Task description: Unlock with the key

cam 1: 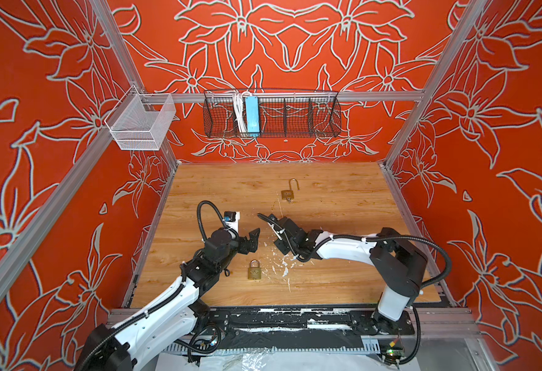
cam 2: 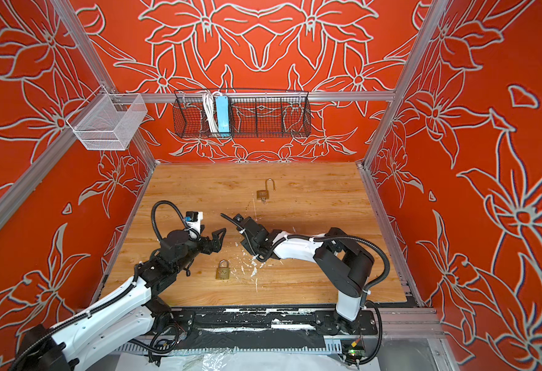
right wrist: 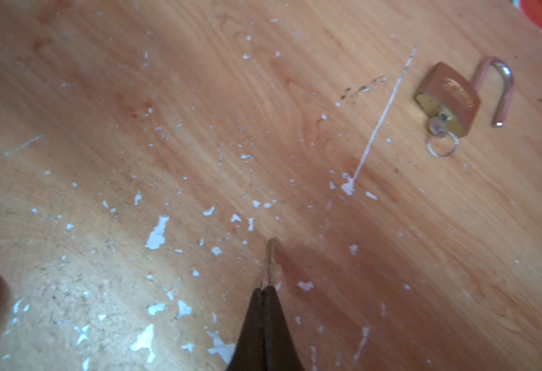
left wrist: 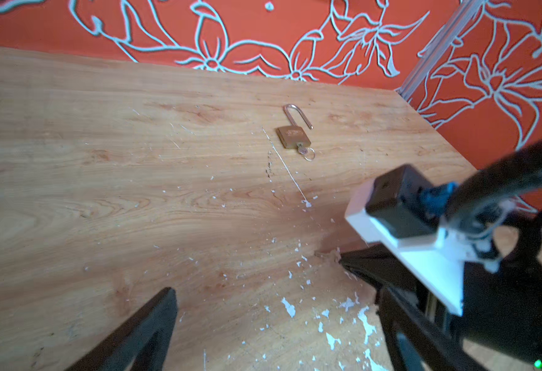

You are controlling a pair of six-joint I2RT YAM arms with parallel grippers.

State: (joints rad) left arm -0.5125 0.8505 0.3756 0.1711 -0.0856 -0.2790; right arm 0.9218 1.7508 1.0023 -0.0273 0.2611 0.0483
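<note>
I should keep moving my open left gripper toward the key [left wrist: 327,253] until it closes there, as the key's loose end [right wrist: 271,248] sticks out past my right gripper's fingers.
A brass padlock [cam 1: 254,269] [cam 2: 223,270] with its shackle closed lies near the front middle of the wooden table [cam 1: 343,205]. Just behind it, to the left, my left gripper [cam 1: 253,237] [cam 2: 218,237] [left wrist: 257,279] hovers open and holds nothing. My right gripper [cam 1: 260,216] [cam 2: 223,216] [right wrist: 265,290] hovers above the table's middle, shut on a small key [right wrist: 270,257] that sticks out past the fingertips. Farther back lies a second padlock [cam 1: 288,193] [left wrist: 293,137] [right wrist: 446,96] with its shackle swung open. A ringed key [right wrist: 438,127] sits in its keyhole.
White paint flecks [right wrist: 157,233] and a long scratch [right wrist: 379,122] mark the wood. A black wire basket [cam 1: 271,114] with a blue power strip hangs on the back rail, and a white mesh basket [cam 1: 139,123] on the left rail. Red walls close in three sides.
</note>
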